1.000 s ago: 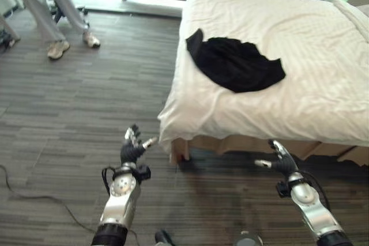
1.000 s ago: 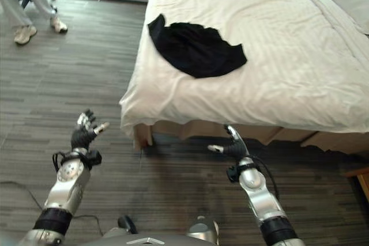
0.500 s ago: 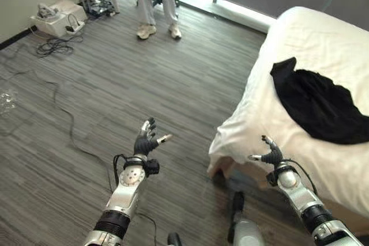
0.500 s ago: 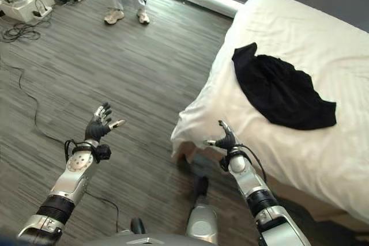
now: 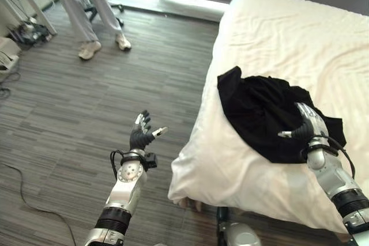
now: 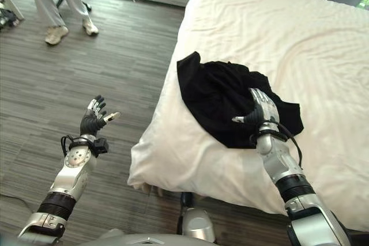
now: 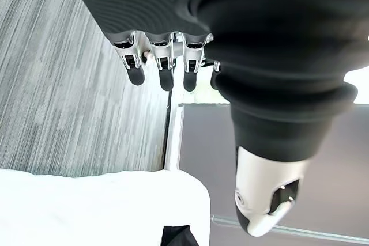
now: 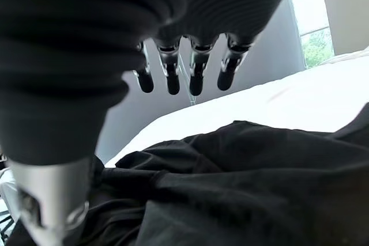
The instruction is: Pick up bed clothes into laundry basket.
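Observation:
I expect the black garment (image 5: 266,120) to hang in long drooping tails as I take it to the laundry basket, since loose folds and a jutting flap (image 5: 230,81) show.
A crumpled black garment (image 5: 262,110) lies on the white bed (image 5: 300,44) near its left edge. My right hand (image 5: 308,125) hovers just over the garment's near right part, fingers straight and open, holding nothing; its wrist view looks across the dark cloth (image 8: 242,182). My left hand (image 5: 141,135) is raised over the wood floor to the left of the bed, fingers spread and open, empty. Its wrist view catches the bed corner (image 7: 104,205).
A person (image 5: 86,4) sits at the far left on a chair. Cables and equipment (image 5: 20,33) lie along the left wall. The bed's corner (image 5: 190,177) hangs close in front of me. Grey plank floor (image 5: 69,119) stretches to the left.
The camera has swung back toward the bed. My right hand has risen from beside the bed's edge to above the black garment. The left hand stays raised and open.

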Robot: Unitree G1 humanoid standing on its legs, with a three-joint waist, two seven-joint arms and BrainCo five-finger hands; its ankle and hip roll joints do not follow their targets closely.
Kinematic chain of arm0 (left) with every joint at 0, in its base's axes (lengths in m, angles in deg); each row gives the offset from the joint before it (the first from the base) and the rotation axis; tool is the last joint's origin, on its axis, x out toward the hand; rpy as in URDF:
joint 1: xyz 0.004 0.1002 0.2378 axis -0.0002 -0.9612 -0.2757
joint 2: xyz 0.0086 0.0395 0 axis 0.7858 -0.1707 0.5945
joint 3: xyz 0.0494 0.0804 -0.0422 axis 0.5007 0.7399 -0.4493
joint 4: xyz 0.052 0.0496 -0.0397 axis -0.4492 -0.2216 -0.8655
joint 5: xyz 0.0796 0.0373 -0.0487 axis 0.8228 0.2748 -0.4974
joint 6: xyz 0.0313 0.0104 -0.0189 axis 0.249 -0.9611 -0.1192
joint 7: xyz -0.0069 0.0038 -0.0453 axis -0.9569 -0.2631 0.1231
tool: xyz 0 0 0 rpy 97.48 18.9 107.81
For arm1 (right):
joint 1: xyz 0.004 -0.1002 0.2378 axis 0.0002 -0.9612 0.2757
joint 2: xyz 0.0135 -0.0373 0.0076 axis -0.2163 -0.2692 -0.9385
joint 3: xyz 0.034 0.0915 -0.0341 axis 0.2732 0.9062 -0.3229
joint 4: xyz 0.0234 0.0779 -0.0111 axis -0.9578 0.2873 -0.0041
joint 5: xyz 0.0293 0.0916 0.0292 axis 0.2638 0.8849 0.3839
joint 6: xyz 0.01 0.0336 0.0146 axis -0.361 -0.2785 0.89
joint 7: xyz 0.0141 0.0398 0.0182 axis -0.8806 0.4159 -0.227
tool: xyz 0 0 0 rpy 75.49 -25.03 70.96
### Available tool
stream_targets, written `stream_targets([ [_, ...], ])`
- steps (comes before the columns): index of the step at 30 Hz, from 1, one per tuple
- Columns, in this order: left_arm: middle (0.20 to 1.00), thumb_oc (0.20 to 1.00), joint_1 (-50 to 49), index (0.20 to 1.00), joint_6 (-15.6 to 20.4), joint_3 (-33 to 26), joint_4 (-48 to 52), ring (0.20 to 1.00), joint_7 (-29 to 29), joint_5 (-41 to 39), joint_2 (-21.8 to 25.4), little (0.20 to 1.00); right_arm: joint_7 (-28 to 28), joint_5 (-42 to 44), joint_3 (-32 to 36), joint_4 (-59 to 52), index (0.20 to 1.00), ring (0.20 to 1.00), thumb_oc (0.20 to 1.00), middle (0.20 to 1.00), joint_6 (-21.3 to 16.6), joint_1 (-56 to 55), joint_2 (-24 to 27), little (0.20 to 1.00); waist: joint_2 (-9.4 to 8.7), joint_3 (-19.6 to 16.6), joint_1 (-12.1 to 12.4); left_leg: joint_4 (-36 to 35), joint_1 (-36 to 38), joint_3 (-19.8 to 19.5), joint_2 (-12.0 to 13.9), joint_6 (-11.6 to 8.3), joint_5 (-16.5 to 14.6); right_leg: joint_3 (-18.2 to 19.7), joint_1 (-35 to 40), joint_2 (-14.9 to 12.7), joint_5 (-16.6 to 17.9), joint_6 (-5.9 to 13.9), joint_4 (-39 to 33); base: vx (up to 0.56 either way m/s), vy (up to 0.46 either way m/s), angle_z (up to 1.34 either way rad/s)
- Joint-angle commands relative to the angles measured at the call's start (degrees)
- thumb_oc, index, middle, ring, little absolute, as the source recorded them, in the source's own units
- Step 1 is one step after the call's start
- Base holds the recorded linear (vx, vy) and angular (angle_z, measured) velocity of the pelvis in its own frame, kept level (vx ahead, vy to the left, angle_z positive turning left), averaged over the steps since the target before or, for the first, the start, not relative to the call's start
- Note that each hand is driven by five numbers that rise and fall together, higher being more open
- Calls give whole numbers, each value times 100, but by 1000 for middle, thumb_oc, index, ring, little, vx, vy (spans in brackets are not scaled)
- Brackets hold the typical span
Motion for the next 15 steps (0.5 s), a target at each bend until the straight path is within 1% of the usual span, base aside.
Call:
stream_targets([
  [1, 1000, 1000, -112, 1000, 203, -97, 464, 1000, 114, 68, 107, 1000, 63, -217, -62, -95, 1000, 1000, 1000, 1000, -195, -5, 2, 1000, 46, -175, 30, -289, 641, 791, -48, 167, -26, 132, 84, -410, -296, 917, 85, 167, 59, -36],
  [3, 1000, 1000, -191, 1000, 151, -47, 462, 1000, 177, 118, 83, 1000, 18, -216, -127, 60, 1000, 1000, 1000, 1000, -199, -55, -93, 1000, 125, -253, -4, -487, 848, 930, 0, 83, 46, 118, 117, -407, -324, 970, 95, 145, 33, -42],
  [4, 1000, 1000, -199, 1000, 152, -50, 455, 1000, 181, 121, 79, 1000, 28, -215, -146, 87, 1000, 1000, 1000, 1000, -206, -43, -98, 1000, 132, -258, 4, -537, 884, 952, -2, 74, 75, 130, 121, -395, -321, 969, 92, 33, -4, -38],
  [5, 1000, 1000, -202, 1000, 148, -39, 426, 1000, 215, 131, 95, 1000, 35, -194, -268, 326, 1000, 1000, 1000, 1000, -171, -4, -167, 1000, 169, -256, -1, -679, 979, 1092, -25, 97, 206, 86, 88, -404, -246, 959, 84, 12, -6, -27],
  [7, 1000, 1000, -201, 1000, 161, -68, 416, 1000, 286, 72, 141, 1000, 13, -198, -375, 630, 1000, 1000, 1000, 1000, -151, 93, -193, 1000, 219, -260, 22, -758, 1060, 1169, -8, 74, 266, 76, 102, -426, -241, 976, 78, 45, -21, -10],
  [9, 1000, 1000, -198, 1000, 157, -24, 391, 1000, 296, 77, 133, 1000, 18, -189, -441, 776, 1000, 1000, 1000, 1000, -141, 168, -212, 1000, 234, -254, 26, -794, 1080, 1174, -5, 71, 284, 64, 105, -431, -232, 986, 78, 45, -38, 6],
  [11, 1000, 1000, -10, 1000, 180, 114, 195, 1000, 285, 33, 162, 1000, 36, -115, -620, 1281, 1000, 1000, 1000, 1000, -69, 546, -141, 1000, 278, -229, 11, -826, 1065, 1192, -17, 65, 279, 63, 56, -444, -215, 1002, 77, 28, -47, 10],
  [12, 1000, 1000, 3, 1000, 186, 108, 184, 1000, 286, 32, 160, 1000, 44, -110, -631, 1302, 1000, 1000, 1000, 1000, -76, 570, -143, 1000, 280, -222, 7, -825, 1063, 1193, -16, 66, 279, 64, 53, -443, -214, 1002, 77, 15, -48, 3],
  [13, 1000, 1000, 191, 1000, 214, 186, 43, 1000, 262, -39, 204, 1000, 29, -42, -753, 1612, 1000, 1000, 1000, 1000, -28, 879, -66, 1000, 307, -206, -1, -842, 1041, 1225, -17, 48, 290, 76, 7, -458, -202, 1012, 77, 9, -36, -1],
  [15, 1000, 1000, 296, 1000, 230, 225, -29, 1000, 248, -78, 217, 1000, 37, -22, -810, 1757, 1000, 1000, 1000, 1000, -11, 1018, -35, 1000, 325, -195, -8, -845, 1026, 1232, -17, 42, 295, 77, -20, -462, -195, 1016, 77, 7, -49, -3],
])
